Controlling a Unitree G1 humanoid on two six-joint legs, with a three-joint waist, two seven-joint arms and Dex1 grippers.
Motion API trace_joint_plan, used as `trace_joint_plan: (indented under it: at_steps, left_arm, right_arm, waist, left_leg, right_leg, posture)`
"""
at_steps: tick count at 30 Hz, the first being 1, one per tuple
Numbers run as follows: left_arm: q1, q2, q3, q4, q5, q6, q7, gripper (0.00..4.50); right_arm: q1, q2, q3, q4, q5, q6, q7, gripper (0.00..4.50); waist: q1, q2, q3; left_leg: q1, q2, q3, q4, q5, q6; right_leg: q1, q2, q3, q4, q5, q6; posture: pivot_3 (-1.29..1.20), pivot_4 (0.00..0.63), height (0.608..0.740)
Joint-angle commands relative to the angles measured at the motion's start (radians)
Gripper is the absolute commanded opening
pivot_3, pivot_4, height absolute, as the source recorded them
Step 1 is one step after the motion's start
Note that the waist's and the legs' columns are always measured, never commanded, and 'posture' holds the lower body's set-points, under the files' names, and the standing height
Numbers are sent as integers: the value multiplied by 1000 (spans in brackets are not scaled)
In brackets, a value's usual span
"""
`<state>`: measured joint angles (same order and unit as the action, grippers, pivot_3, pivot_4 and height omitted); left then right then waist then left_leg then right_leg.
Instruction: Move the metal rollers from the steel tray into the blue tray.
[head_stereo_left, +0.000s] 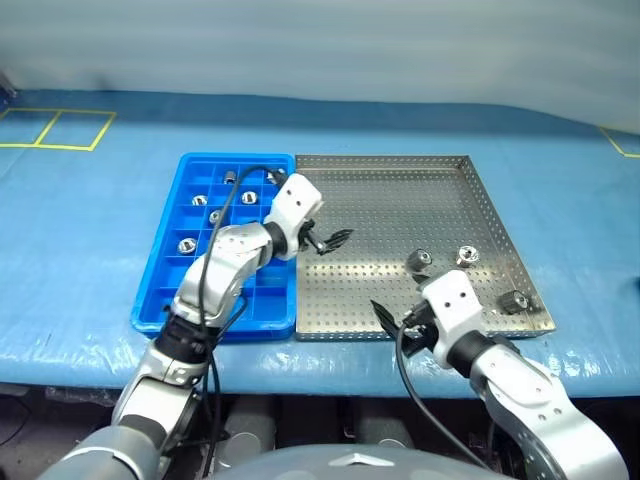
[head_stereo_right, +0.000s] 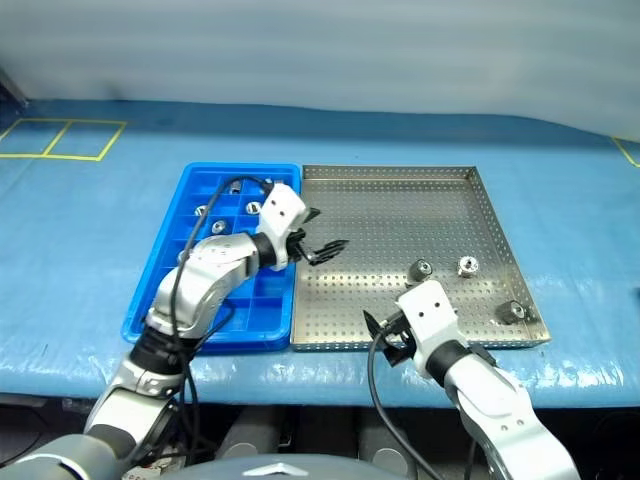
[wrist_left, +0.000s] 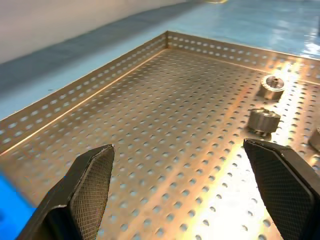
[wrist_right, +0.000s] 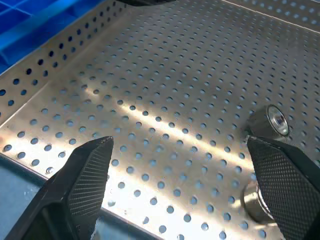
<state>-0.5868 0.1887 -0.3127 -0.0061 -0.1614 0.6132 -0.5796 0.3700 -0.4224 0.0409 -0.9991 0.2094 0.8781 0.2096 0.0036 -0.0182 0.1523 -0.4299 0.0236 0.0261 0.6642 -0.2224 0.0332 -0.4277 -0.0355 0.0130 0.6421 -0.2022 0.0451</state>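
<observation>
I keep moving in, as the steel tray lies clear (head_stereo_left: 378, 250) between my left gripper's open fingers and the nearest metal roller (head_stereo_left: 419, 260), until the fingers are around that roller.
The steel tray (head_stereo_left: 400, 175) lies on the right, and four metal rollers (head_stereo_left: 419, 260) (head_stereo_left: 466, 256) (head_stereo_left: 514, 300) sit on its near right part. Touching its left side is the blue tray (head_stereo_left: 160, 300), with several metal rollers (head_stereo_left: 186, 244) in its far compartments. My left gripper (head_stereo_left: 333, 240) hangs open and empty over the steel tray's left part, just past the blue tray's edge. In the left wrist view three rollers (wrist_left: 263, 120) (wrist_left: 272, 86) lie ahead of its fingers (wrist_left: 90, 190). My right gripper (head_stereo_left: 395, 320) is open and empty over the steel tray's front rim, with a roller (wrist_right: 270, 120) close to one finger (wrist_right: 285, 185).
Both trays rest on a blue cloth-covered table (head_stereo_left: 90, 230). Yellow tape lines (head_stereo_left: 75, 128) mark the far left. The steel tray's low perforated rim (wrist_left: 75, 95) rises around its floor.
</observation>
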Motion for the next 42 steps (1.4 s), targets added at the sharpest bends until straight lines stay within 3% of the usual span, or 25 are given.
trace_joint_plan:
  at_steps: [1,16,29,34,42]
  left_arm:
    - [-67,-77,-42,152,29,-119,-20,4478]
    - [-268,-374,-38,784,137,-444,57,4478]
    - [-333,-493,-28,1058,156,-624,38,4478]
    - [-324,-506,-10,1052,132,-654,-11,3027]
    - [-322,-506,-4,1030,124,-648,-50,3027]
  right_arm:
    - [43,25,-18,-48,-12,-57,-53,4500]
    - [153,37,26,-48,-15,-189,-182,4500]
    - [123,19,48,-48,-15,-190,-215,4500]
    - [130,13,48,-48,-14,-202,-230,4500]
    - [119,12,54,-48,-7,-194,-241,4500]
  waist:
    - [-18,0,0]
    - [-87,0,0]
    - [-109,0,0]
    - [-127,0,0]
    - [-156,0,0]
  left_leg:
    - [0,0,0,0,0,0]
    - [0,2,3,0,-1,1]
    - [0,2,3,0,-1,1]
    - [1,2,3,0,-1,1]
    - [1,2,4,0,-1,1]
  right_leg:
    - [1,0,0,0,0,0]
    - [-1,-1,4,-1,1,2]
    - [-1,-1,4,0,1,2]
    - [0,-1,4,0,1,2]
    - [-1,-1,4,0,1,3]
  posture:
    - [-151,150,740]
    - [-249,150,740]
    - [-291,150,740]
    - [-299,150,740]
    - [-289,150,740]
